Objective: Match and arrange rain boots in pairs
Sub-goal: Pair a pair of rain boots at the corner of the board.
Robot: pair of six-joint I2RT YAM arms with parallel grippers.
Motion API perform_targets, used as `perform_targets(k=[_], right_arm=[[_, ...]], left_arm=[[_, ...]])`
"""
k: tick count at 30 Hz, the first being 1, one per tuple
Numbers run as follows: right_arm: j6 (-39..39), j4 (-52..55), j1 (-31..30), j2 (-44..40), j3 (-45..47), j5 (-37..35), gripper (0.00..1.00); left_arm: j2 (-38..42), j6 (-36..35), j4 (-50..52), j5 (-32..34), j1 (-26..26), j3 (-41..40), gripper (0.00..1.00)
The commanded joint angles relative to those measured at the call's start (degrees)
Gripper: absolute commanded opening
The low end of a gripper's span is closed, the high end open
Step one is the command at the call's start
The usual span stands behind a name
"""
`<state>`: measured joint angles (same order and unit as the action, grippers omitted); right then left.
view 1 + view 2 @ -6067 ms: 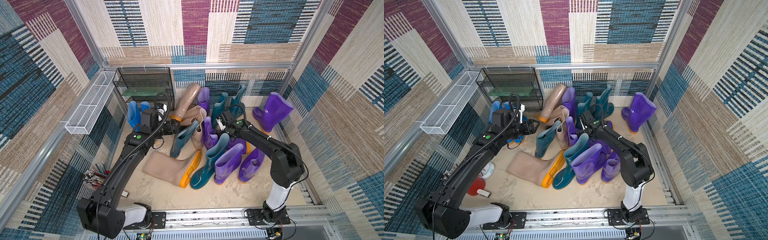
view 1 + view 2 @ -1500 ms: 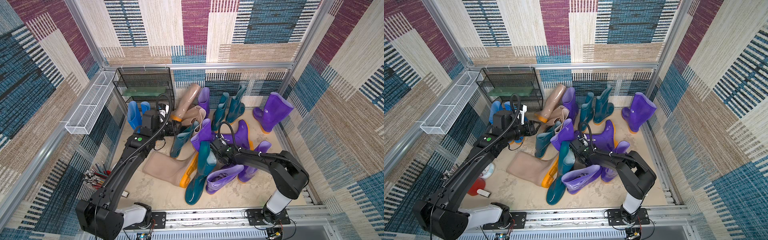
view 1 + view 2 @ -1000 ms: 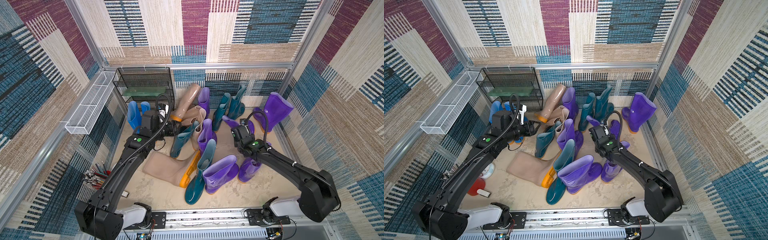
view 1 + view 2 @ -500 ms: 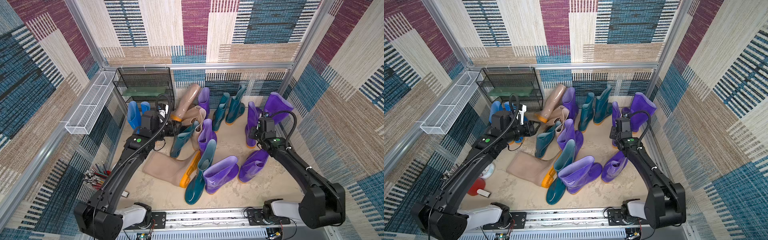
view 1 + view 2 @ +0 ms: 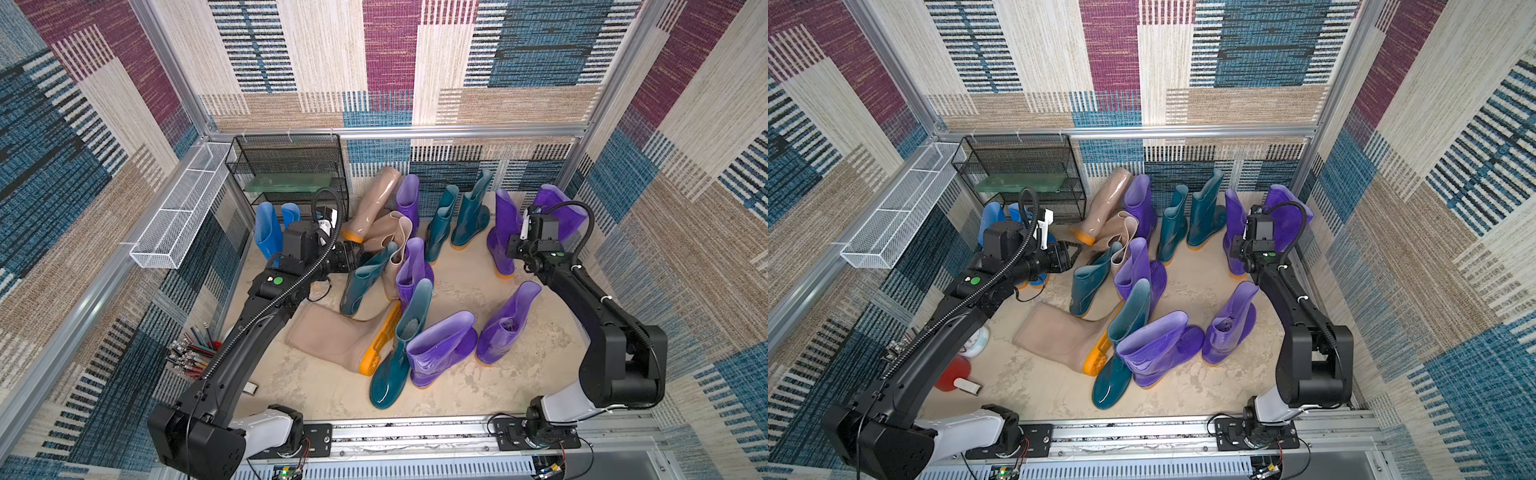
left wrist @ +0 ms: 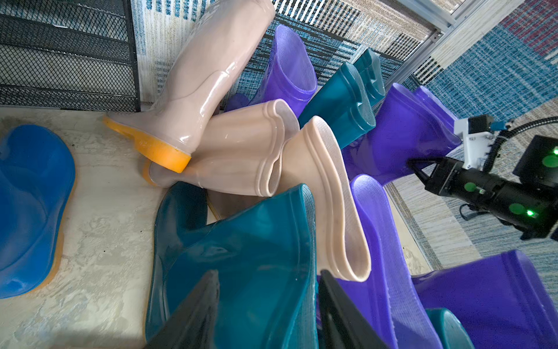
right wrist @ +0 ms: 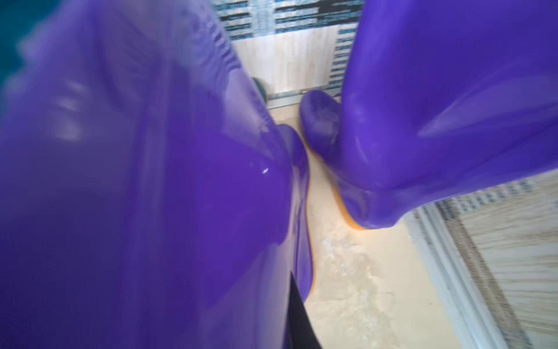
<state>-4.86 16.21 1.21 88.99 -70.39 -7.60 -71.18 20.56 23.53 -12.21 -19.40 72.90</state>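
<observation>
I should keep my right gripper going toward the matching boot's side (image 7: 372,151) and release there, as the held boot's toe (image 7: 294,146) faces the same way as the matching purple boot.
My right gripper (image 5: 515,245) is shut on the shaft of a tall purple rain boot (image 5: 503,224), upright at the back right beside a matching purple boot (image 5: 561,205). In the right wrist view the held boot (image 7: 151,181) fills the left half of the frame, and one finger (image 7: 299,320) shows against it. My left gripper (image 6: 268,272) is open, its fingers either side of the rim of a leaning teal boot (image 6: 241,256). Two teal boots (image 5: 457,218) stand at the back, and blue ones (image 5: 270,232) at the left. Beige, purple and teal boots (image 5: 399,345) are jumbled in the middle.
A black wire rack (image 5: 291,170) stands in the back left corner, and a white mesh basket (image 5: 178,208) hangs on the left wall. Pencils (image 5: 191,353), a red object (image 5: 953,372) and a small roll lie by the left arm. Patterned walls close in every side.
Over the last seconds the right arm carried the tall purple boot from the middle pile to the back right, beside the other tall purple boot. The left arm has not moved.
</observation>
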Motion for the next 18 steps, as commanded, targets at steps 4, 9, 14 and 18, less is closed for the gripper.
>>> perform_targets(k=[4,9,14,18], right_arm=[[0.2,-4.5,2.8,4.7,-4.8,-1.6,0.07],[-0.7,-6.5,4.0,8.0,-5.7,-3.5,0.07],[-2.3,-10.3,4.8,9.2,-3.7,-5.0,0.06],[-4.9,-13.4,5.2,9.5,-3.0,-6.3,0.06]], left_arm=[[-0.4,0.1,-1.4,-0.2,0.0,0.0,0.56],[-0.5,-0.2,-1.2,0.1,0.0,0.0,0.56],[-0.4,-0.5,-1.2,0.4,0.0,0.0,0.56],[-0.7,-0.6,-1.2,0.4,0.0,0.1,0.56]])
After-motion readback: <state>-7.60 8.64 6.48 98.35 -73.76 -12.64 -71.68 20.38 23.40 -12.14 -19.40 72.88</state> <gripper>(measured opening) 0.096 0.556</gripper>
